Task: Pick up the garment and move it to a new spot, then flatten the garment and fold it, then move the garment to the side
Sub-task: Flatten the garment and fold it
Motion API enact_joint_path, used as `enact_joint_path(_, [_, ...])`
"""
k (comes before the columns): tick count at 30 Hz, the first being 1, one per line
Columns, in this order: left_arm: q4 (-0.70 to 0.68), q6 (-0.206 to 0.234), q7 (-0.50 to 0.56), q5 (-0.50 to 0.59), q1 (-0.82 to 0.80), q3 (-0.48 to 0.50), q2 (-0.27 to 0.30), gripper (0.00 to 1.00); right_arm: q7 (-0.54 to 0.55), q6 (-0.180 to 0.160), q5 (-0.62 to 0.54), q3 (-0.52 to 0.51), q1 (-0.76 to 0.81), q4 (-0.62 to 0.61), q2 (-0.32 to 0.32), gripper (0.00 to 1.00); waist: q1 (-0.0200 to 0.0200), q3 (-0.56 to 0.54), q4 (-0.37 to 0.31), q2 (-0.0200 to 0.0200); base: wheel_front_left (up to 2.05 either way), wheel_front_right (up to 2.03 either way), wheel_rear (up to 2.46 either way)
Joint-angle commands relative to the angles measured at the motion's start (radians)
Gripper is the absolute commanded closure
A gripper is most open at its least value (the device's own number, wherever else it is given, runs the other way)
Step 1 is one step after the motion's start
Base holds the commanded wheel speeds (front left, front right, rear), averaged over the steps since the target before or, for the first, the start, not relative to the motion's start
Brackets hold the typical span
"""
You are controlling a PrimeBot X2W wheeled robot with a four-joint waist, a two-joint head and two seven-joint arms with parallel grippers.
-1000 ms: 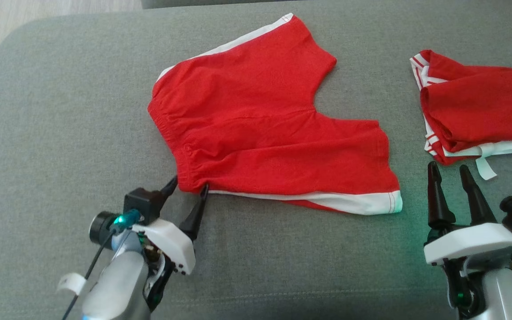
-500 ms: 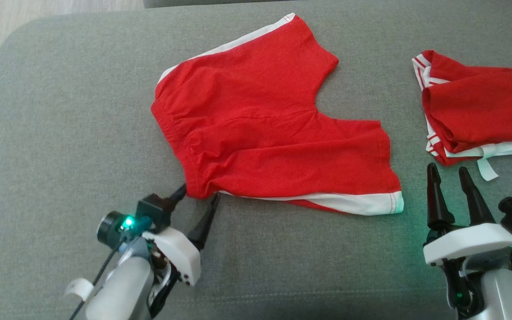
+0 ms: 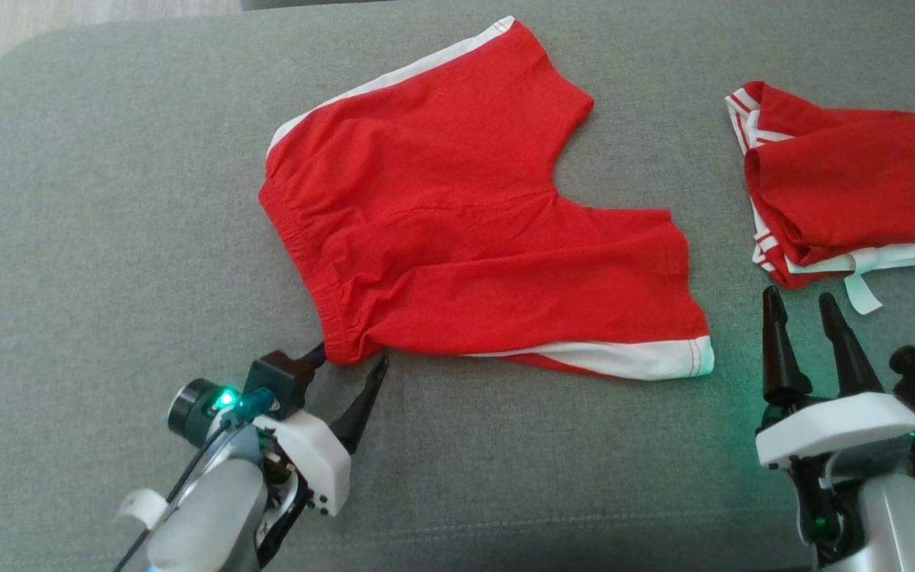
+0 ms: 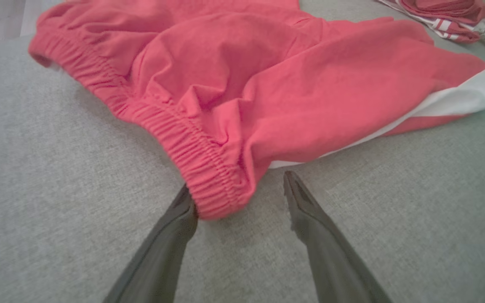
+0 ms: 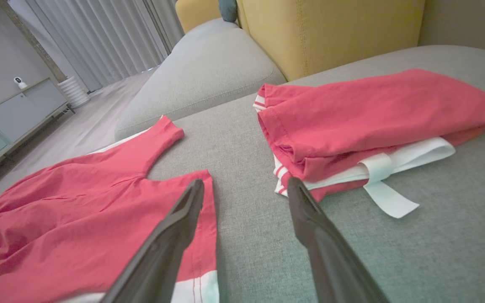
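Observation:
Red cloth (image 3: 551,364) shows below the white stripe, so I expect the near leg (image 3: 559,291) will turn up a red bottom side once I fold it over.
The garment (image 3: 465,214), red shorts with white side stripes, lies spread on the grey cushion (image 3: 108,238), waistband to the left and both legs to the right. My left gripper (image 3: 350,356) is open at the waistband's near corner. In the left wrist view, that elastic corner of the garment (image 4: 267,92) sits between the fingertips of the left gripper (image 4: 237,185) and touches the left finger (image 4: 175,227). My right gripper (image 3: 797,294) stands open near the front right, right of the near leg's hem. In the right wrist view the right gripper (image 5: 246,182) has bare cushion between its fingers and the garment (image 5: 78,210) to its left.
A second red and white garment (image 3: 847,199) lies folded at the far right, just beyond the right gripper, with a white strap hanging out; it appears as the folded garment (image 5: 373,113) in the right wrist view. A yellow backrest (image 5: 331,29) rises behind. Wooden floor (image 3: 28,12) lies past the cushion's left edge.
The left gripper has shifted slightly right and toward the near edge, staying open about the waistband corner, which has crept along with it. The head view has shifted a little. The right gripper has stayed put.

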Motion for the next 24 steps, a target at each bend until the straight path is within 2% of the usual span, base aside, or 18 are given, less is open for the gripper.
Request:
enact_joint_path(1, [-0.018,-0.004,-0.012,0.002,-0.044,0.031,0.024,0.0,0.0,0.007,0.001,0.02,-0.031,-0.026,-0.005,0.0,0.0,0.002,0.0,0.0,0.0,0.0,0.0])
enact_joint_path(4, [-0.01,0.003,-0.012,0.006,-0.05,0.042,0.019,0.0,0.025,0.007,-0.014,0.025,-0.025,-0.011,-0.005,0.0,0.0,0.003,0.002,0.0,0.0,0.0,0.0])
enact_joint_path(5, [-0.007,0.005,-0.012,0.006,-0.052,0.045,0.017,0.36,0.034,0.007,-0.023,0.03,-0.024,-0.007,-0.005,0.0,0.0,0.003,0.004,0.0,0.0,0.0,0.0])
enact_joint_path(6, [-0.003,0.005,-0.012,0.008,-0.053,0.048,0.016,0.82,0.043,0.007,-0.032,0.035,-0.023,-0.003,-0.005,0.0,0.0,0.003,0.005,0.0,0.0,0.0,0.0])
enact_joint_path(7, [-0.002,0.005,-0.012,0.009,-0.055,0.049,0.015,1.0,0.05,0.007,-0.037,0.04,-0.022,0.0,-0.005,0.0,0.0,0.004,0.007,0.0,0.0,0.0,0.0])
enact_joint_path(24, [-0.066,-0.001,-0.012,-0.006,-0.033,0.099,0.001,1.0,0.084,0.007,-0.113,0.152,0.014,0.088,-0.005,0.0,0.0,0.001,0.03,0.0,0.0,0.0,0.0])
